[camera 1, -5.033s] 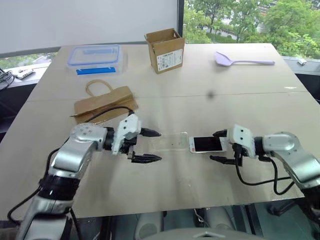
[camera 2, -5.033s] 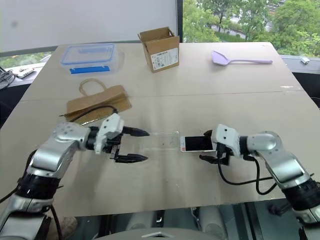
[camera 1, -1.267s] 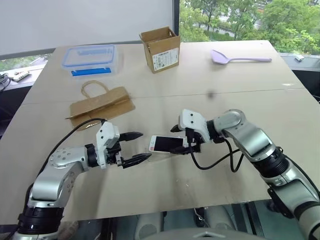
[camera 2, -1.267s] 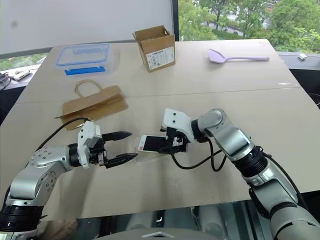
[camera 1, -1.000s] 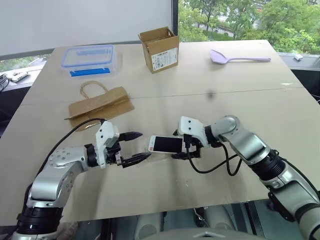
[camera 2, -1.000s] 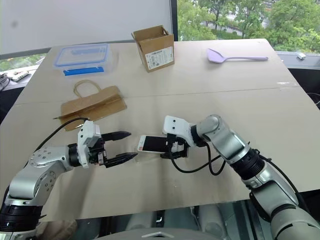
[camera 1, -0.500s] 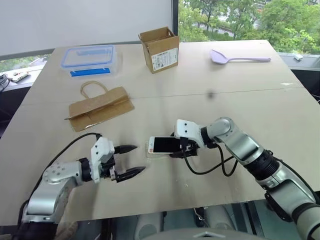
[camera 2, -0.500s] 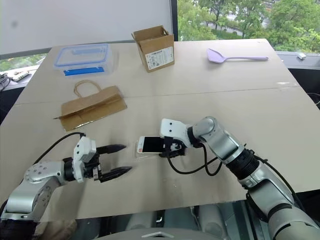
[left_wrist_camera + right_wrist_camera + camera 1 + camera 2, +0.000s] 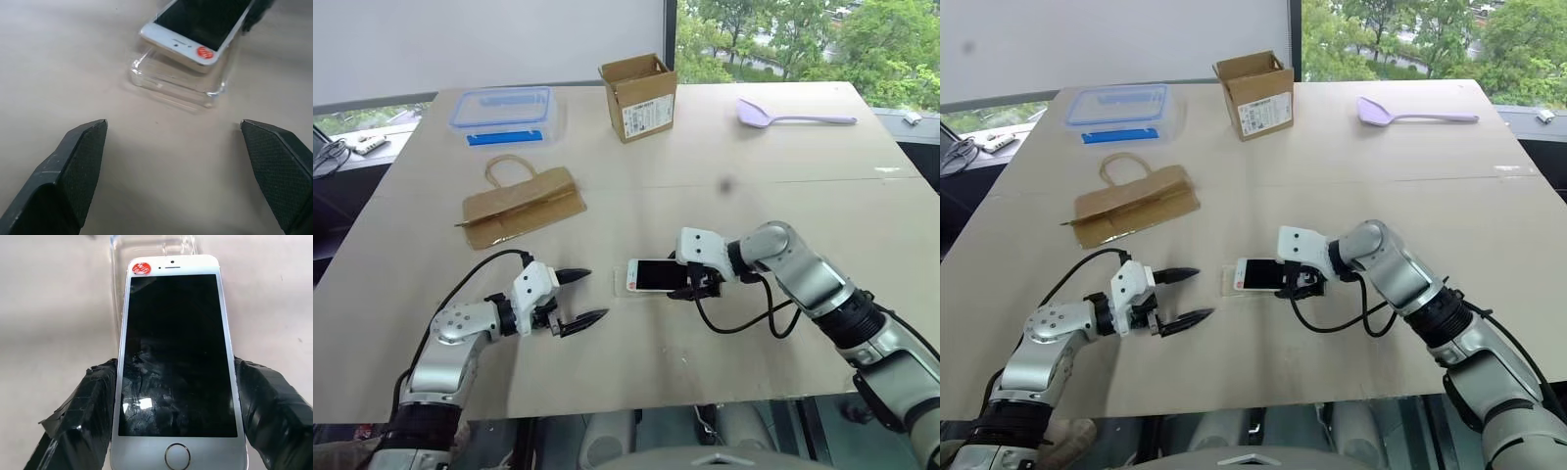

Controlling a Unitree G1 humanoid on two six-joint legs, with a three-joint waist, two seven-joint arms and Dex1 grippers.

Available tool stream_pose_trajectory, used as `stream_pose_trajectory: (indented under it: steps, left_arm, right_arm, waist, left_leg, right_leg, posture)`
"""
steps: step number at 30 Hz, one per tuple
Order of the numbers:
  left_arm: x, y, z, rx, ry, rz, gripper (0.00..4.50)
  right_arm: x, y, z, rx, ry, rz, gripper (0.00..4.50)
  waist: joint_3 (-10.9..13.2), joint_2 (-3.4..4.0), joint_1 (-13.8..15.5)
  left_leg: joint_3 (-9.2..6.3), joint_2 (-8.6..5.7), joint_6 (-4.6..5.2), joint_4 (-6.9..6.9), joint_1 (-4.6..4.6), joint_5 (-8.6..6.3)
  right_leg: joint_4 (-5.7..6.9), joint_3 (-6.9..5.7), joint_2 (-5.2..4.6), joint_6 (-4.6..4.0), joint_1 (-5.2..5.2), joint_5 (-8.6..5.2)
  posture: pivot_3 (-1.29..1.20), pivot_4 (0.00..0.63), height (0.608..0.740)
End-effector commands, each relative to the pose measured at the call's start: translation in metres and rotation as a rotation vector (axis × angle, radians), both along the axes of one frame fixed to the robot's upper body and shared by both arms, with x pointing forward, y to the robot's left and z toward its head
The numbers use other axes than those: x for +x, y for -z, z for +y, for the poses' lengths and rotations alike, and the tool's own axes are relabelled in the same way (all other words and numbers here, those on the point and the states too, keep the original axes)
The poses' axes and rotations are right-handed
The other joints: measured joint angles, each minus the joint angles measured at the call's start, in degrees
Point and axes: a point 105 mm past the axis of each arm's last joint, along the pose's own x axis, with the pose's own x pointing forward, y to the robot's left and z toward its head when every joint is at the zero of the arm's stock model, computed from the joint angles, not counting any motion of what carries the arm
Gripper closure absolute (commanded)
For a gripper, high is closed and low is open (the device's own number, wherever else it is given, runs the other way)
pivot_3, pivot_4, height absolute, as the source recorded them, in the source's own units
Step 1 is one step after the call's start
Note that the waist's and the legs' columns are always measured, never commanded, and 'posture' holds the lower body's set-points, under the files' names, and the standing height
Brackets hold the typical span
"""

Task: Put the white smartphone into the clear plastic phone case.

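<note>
The phone's top end [image 9: 182, 48] is tilted above the clear case, so the robot's right gripper should lower the phone [image 9: 178, 357] onto the case next, then open to let go of it.
The white smartphone [image 9: 176, 357] lies screen up between the two fingers of my right gripper [image 9: 690, 280], which is shut on its long edges. The phone's top end with a red sticker sits tilted over the clear plastic phone case [image 9: 176, 81]. The case lies flat on the table just below and left of the phone [image 9: 653, 276]. My left gripper [image 9: 578, 299] hovers low over the table a short way left of the case, open, with nothing between its fingers [image 9: 73, 166].
A brown paper bag [image 9: 521, 203] lies behind my left arm. At the far side stand a clear food box with a blue lid [image 9: 499, 106], an open cardboard box [image 9: 639, 96] and a purple spatula [image 9: 793, 117]. The table's front edge [image 9: 636, 401] is close.
My left gripper has drawn back from the case's end and sunk toward the table, still open. My right gripper has moved the phone a little right, still partly over the case.
</note>
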Motion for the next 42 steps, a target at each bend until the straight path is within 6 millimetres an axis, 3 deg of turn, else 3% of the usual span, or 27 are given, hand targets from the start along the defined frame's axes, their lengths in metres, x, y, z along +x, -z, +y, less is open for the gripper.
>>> stream_pose_trajectory:
  steps: [1,11,27,33,36,39,42]
  left_arm:
    - [-0.003,-0.005,0.004,-0.043,0.017,0.029,0.00]
    - [-0.020,-0.030,0.008,-0.111,0.119,0.070,0.00]
    - [-0.029,-0.018,0.024,-0.104,0.104,0.067,0.00]
    - [-0.026,-0.022,0.023,-0.101,0.108,0.055,0.00]
    - [-0.026,-0.025,0.021,-0.102,0.109,0.052,0.00]
    - [-0.026,-0.029,0.016,-0.104,0.109,0.047,0.00]
    - [-0.026,-0.036,0.007,-0.111,0.107,0.040,0.00]
  right_arm:
    - [-0.001,-0.006,0.001,-0.008,-0.027,-0.052,1.45]
    - [-0.004,-0.019,-0.009,-0.014,-0.060,-0.068,1.45]
    - [-0.007,-0.013,-0.014,-0.068,-0.116,-0.053,1.45]
    - [-0.004,-0.008,-0.013,-0.084,-0.151,-0.053,1.45]
    - [-0.002,-0.007,-0.014,-0.082,-0.163,-0.047,0.04]
    - [0.000,-0.014,-0.014,-0.043,-0.143,-0.067,0.04]
    - [-0.006,-0.036,-0.013,0.053,-0.129,-0.031,0.04]
  waist:
    - [0.0,0.00,0.0]
    - [0.1,-0.04,-0.2]
    - [0.1,-0.03,-0.2]
    - [0.1,-0.03,-0.2]
    - [0.1,-0.04,-0.2]
    - [0.1,-0.04,-0.2]
    - [0.1,-0.04,-0.2]
  left_leg:
    - [0.00,0.00,0.00,0.00,0.00,0.00]
    - [0.04,0.02,-0.01,-0.04,-0.07,-0.02]
    - [0.05,0.04,-0.02,-0.07,-0.07,-0.02]
    - [0.05,0.04,-0.02,-0.07,-0.07,-0.02]
    - [0.05,0.05,-0.02,-0.07,-0.07,-0.02]
    - [0.06,0.05,-0.02,-0.08,-0.07,-0.02]
    - [0.06,0.05,-0.02,-0.08,-0.07,-0.02]
  right_leg:
    - [0.00,0.00,0.00,0.00,0.00,0.00]
    - [-0.06,0.02,0.00,-0.02,-0.06,-0.01]
    - [-0.08,0.01,0.01,-0.04,-0.08,-0.03]
    - [-0.08,0.01,0.01,-0.04,-0.08,-0.03]
    - [-0.08,0.01,0.02,-0.04,-0.08,-0.03]
    - [-0.08,0.01,0.02,-0.04,-0.08,-0.03]
    - [-0.08,0.01,0.02,-0.05,-0.08,-0.03]
  posture:
    - [0.00,0.150,0.740]
    - [0.00,0.150,0.740]
    - [0.00,0.150,0.740]
    - [0.00,0.150,0.740]
    - [0.00,0.150,0.740]
    - [0.00,0.150,0.740]
    - [0.00,0.150,0.740]
